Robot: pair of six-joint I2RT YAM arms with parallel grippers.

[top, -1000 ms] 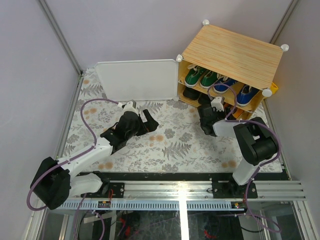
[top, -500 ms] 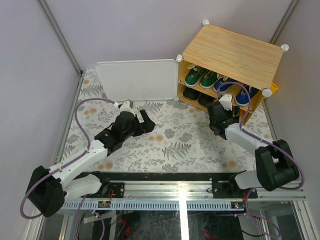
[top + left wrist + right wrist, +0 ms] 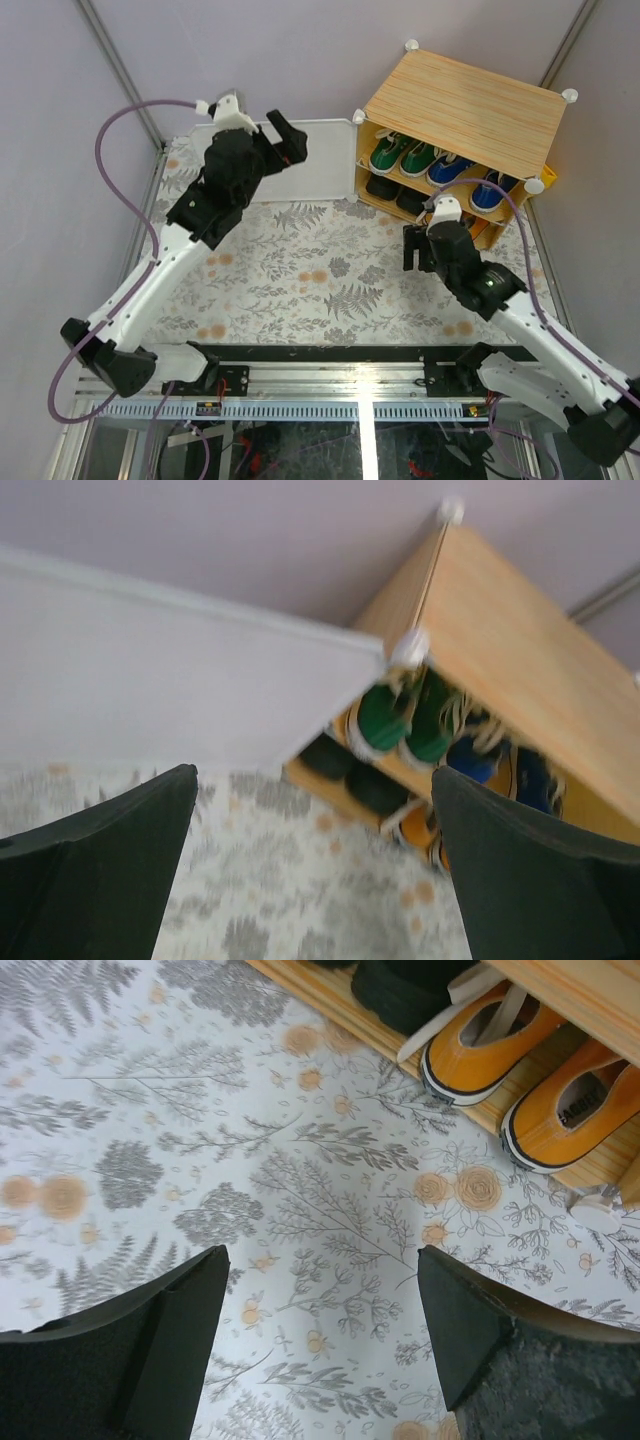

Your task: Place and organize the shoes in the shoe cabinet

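Note:
Next, I reach behind the panel's loose end and swing it shut, because the white door panel (image 3: pixel 322 163) stands open with my left gripper on its inner side.
The shoe cabinet (image 3: pixel 465 105) stands at the back right with its white door panel (image 3: pixel 300 165) swung open to the left. Green shoes (image 3: pixel 400 155) and blue shoes (image 3: pixel 470 180) sit on the upper shelf. Black shoes (image 3: pixel 390 192) and orange shoes (image 3: pixel 480 1055) sit on the lower one. My left gripper (image 3: pixel 285 138) is raised in front of the door panel, open and empty. Its wrist view shows the panel (image 3: pixel 150 670) and the green shoes (image 3: pixel 405 715). My right gripper (image 3: pixel 415 250) is open and empty over the mat, in front of the orange shoes.
A floral mat (image 3: pixel 320 270) covers the table. Grey walls close in on the left, back and right. The cabinet's white foot knob (image 3: pixel 597 1210) rests on the mat by the orange shoes. The right arm's cable (image 3: pixel 470 190) loops in front of the shelves.
My left arm has risen from the mat up and back toward the door panel. My right gripper has drawn back from the cabinet's lower shelf, and its arm has stretched out to the right.

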